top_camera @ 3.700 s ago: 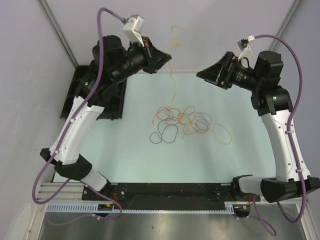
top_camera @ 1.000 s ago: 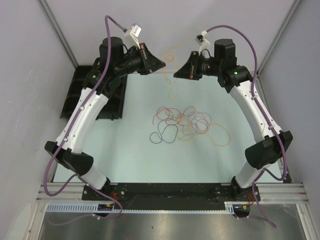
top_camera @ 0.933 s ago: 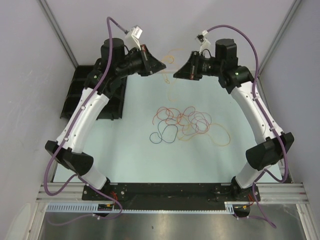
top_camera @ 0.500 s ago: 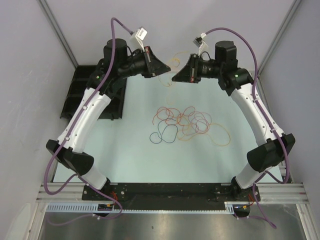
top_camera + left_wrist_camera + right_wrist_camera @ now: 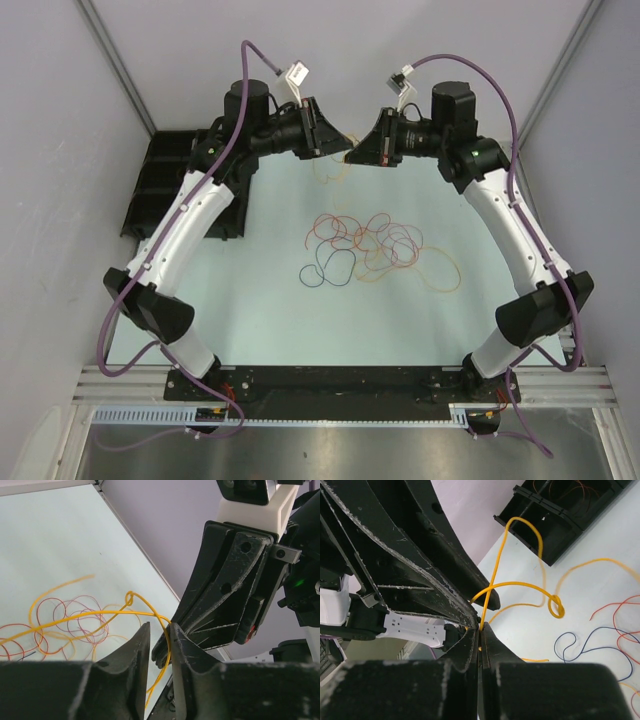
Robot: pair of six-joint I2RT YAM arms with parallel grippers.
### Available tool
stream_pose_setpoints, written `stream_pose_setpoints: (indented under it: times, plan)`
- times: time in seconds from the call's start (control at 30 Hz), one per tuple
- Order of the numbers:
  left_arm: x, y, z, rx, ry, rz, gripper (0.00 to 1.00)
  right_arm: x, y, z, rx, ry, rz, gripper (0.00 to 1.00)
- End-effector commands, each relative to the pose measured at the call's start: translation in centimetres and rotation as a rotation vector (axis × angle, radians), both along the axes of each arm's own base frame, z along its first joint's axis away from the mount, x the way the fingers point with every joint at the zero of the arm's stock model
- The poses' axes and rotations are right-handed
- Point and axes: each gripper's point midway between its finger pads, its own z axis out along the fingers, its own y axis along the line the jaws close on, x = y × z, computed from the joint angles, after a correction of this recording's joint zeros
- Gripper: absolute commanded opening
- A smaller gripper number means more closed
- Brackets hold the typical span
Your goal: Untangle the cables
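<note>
Next, my left gripper opens its fingers, now holding the yellow cable loose [image 5: 168, 644], and pinches it before carrying it from my right gripper to the black tray [image 5: 160, 185].
The cables [image 5: 372, 243] lie tangled mid-table: red, orange, pinkish and a dark loop [image 5: 328, 268]. One yellow cable [image 5: 330, 172] is lifted off the pile at the far end. My right gripper [image 5: 356, 155] [image 5: 481, 626] is shut on this yellow cable [image 5: 520, 585], whose small knot [image 5: 555, 606] hangs just beyond the tips. My left gripper [image 5: 340, 146] [image 5: 160, 632] meets it tip to tip, jaws slightly apart. The yellow cable [image 5: 100, 612] runs loosely through that gap, along one finger's inner face. The right gripper's fingers [image 5: 220, 600] take up the right part of the left wrist view.
A black compartment tray [image 5: 140, 200] [image 5: 555, 535] stands at the table's far left with thin wires in it. Grey walls close in on the back and both sides. An orange loop [image 5: 440, 272] trails right of the pile.
The left gripper has swung right until it meets the right gripper, and its jaws have parted. The right gripper has closed on the yellow cable. The pile has not moved.
</note>
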Motion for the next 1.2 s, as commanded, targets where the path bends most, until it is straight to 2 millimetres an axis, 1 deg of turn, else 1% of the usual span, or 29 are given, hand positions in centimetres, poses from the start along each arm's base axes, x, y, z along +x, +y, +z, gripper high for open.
stream_pose_setpoints:
  times: [0.0,0.27,0.4,0.53,0.7,0.8,0.9,0.93,1.0,1.1,1.13,1.17]
  plan:
    - [-1.1,-0.5,1.0,-0.035,-0.003,-0.041,0.31,-1.6,0.0,3.0,0.032,-0.098,0.019,0.00]
    - [-1.3,-0.6,1.2,-0.042,0.001,-0.046,0.42,-1.8,0.3,2.5,0.018,-0.108,0.028,0.00]
    - [-1.4,-0.6,1.7,-0.056,-0.001,-0.043,0.50,-2.0,0.5,2.6,0.015,-0.114,0.033,0.00]
    - [-0.9,-0.3,1.6,-0.054,0.017,-0.002,0.52,-2.2,0.6,2.8,0.017,-0.124,0.037,0.00]
    - [-0.2,0.0,1.0,-0.043,0.038,0.046,0.51,-2.3,0.6,3.0,0.016,-0.131,0.041,0.00]
    - [0.2,0.0,0.7,-0.039,0.047,0.063,0.48,-2.5,0.8,3.0,0.015,-0.132,0.047,0.00]
    - [0.4,0.1,0.3,-0.033,0.060,0.077,0.40,-2.5,0.8,2.9,0.012,-0.132,0.047,0.00]
    - [0.4,0.1,0.3,-0.032,0.061,0.078,0.34,-2.5,0.8,2.9,0.013,-0.134,0.047,0.00]
    - [0.4,0.1,0.2,-0.030,0.063,0.080,0.28,-2.6,0.8,2.9,0.013,-0.134,0.047,0.00]
    - [0.3,0.1,0.1,-0.024,0.063,0.076,0.15,-2.5,0.8,2.9,0.011,-0.136,0.044,0.00]
    - [0.3,0.1,0.0,-0.020,0.061,0.075,0.08,-2.4,0.9,2.8,0.010,-0.133,0.044,0.00]
    - [0.3,0.1,-0.2,-0.015,0.065,0.076,0.04,-2.4,0.9,2.7,0.009,-0.129,0.044,0.00]
